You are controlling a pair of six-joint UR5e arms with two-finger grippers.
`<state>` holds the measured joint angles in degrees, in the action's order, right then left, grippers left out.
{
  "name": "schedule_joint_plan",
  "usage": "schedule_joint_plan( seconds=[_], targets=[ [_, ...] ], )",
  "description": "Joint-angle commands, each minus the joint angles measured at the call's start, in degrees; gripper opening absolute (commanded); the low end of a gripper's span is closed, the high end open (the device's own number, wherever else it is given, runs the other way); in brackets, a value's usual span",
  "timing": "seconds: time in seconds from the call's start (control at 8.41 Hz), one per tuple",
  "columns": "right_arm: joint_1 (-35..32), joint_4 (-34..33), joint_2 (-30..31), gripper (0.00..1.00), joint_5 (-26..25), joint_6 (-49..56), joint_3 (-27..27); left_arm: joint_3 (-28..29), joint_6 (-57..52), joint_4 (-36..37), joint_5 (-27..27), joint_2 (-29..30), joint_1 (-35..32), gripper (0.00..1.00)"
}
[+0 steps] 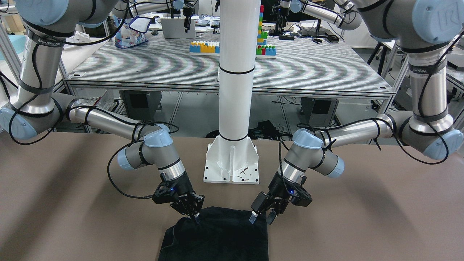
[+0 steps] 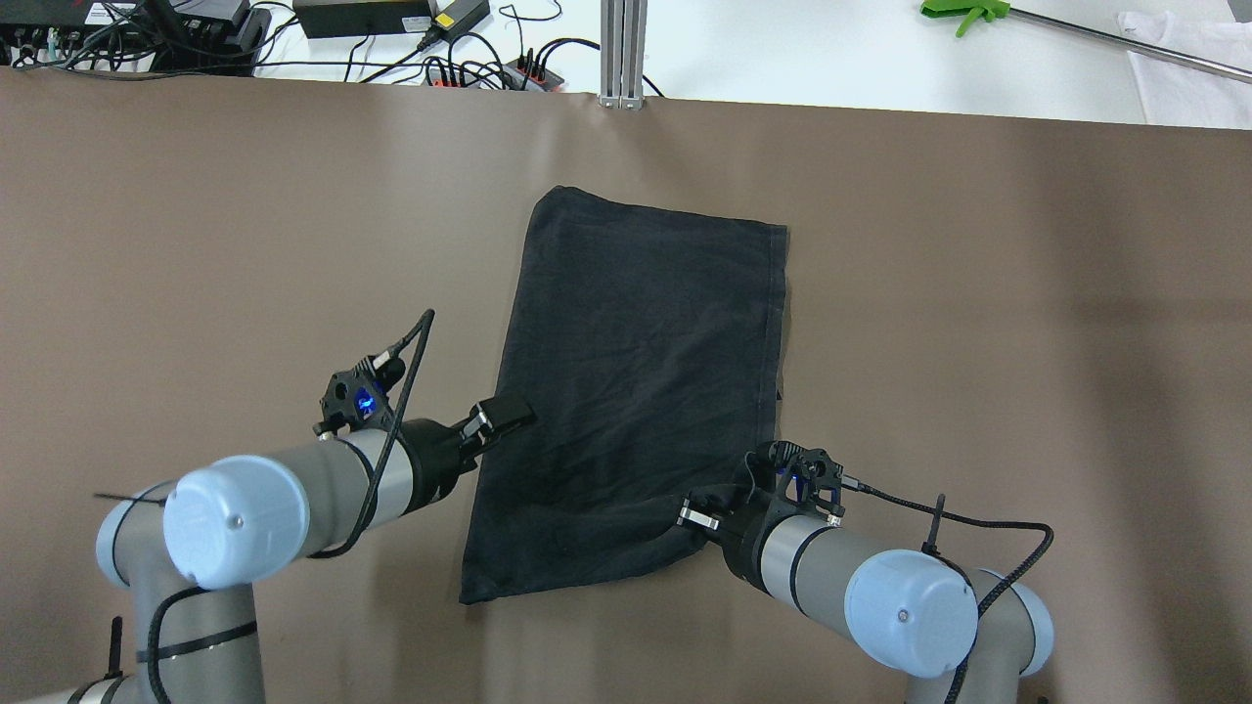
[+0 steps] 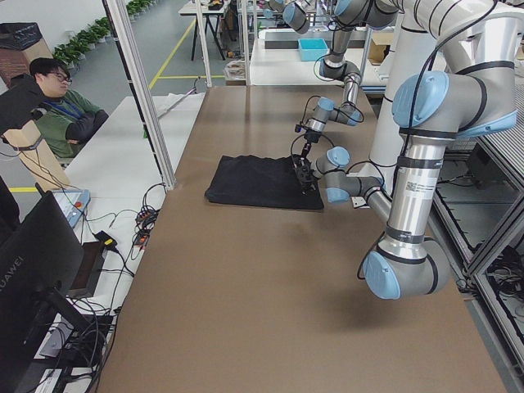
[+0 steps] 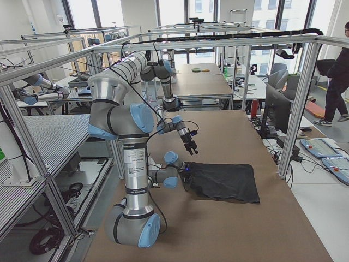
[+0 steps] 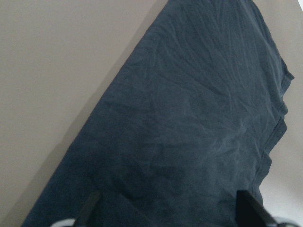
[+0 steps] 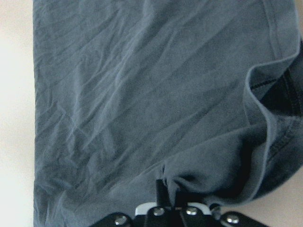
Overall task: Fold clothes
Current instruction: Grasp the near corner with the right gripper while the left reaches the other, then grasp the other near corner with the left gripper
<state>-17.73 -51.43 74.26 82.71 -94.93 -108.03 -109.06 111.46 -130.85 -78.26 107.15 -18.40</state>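
The garment is lying limp with a rippled edge (image 5: 278, 126), so its gripped end (image 1: 230, 212) will hang down and fold over the rest of it when I carry it.
The clothes (image 2: 636, 372) are one plain black garment lying mostly flat on the brown table, also seen as the clothes (image 1: 221, 235) from the front. My left gripper (image 2: 514, 413) hovers over its left edge, open; the wrist view shows the left gripper (image 5: 168, 210) with both fingertips wide apart above the cloth. My right gripper (image 2: 685, 513) is shut on the garment's near right corner, where the fabric bunches and lifts. In its wrist view the right gripper (image 6: 163, 198) pinches a raised fold. From the front, the left gripper (image 1: 261, 216) is open and the right gripper (image 1: 195, 217) grips cloth.
The white pillar (image 1: 235, 90) stands on its base plate (image 1: 232, 166) between the arms, just behind the garment. Cables and power bricks (image 2: 391, 29) lie beyond the table's far edge. A seated person (image 3: 61, 106) is off the table's far side.
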Motion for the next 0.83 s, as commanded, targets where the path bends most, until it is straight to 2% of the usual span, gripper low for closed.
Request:
schedule_joint_plan(
  seconds=[0.0,0.12,0.71],
  targets=[
    [0.16,0.01,0.00,0.00,0.00,0.01,0.01,0.16,0.43,-2.67,3.20,-4.23,3.89,1.00],
    [0.16,0.01,0.00,0.00,0.00,0.01,0.01,-0.02,0.08,0.65,4.77,-4.14,4.77,1.00],
    [0.16,0.01,0.00,0.00,0.00,0.01,-0.08,1.38,-0.01,1.12,5.83,-4.05,7.84,1.00]
  ],
)
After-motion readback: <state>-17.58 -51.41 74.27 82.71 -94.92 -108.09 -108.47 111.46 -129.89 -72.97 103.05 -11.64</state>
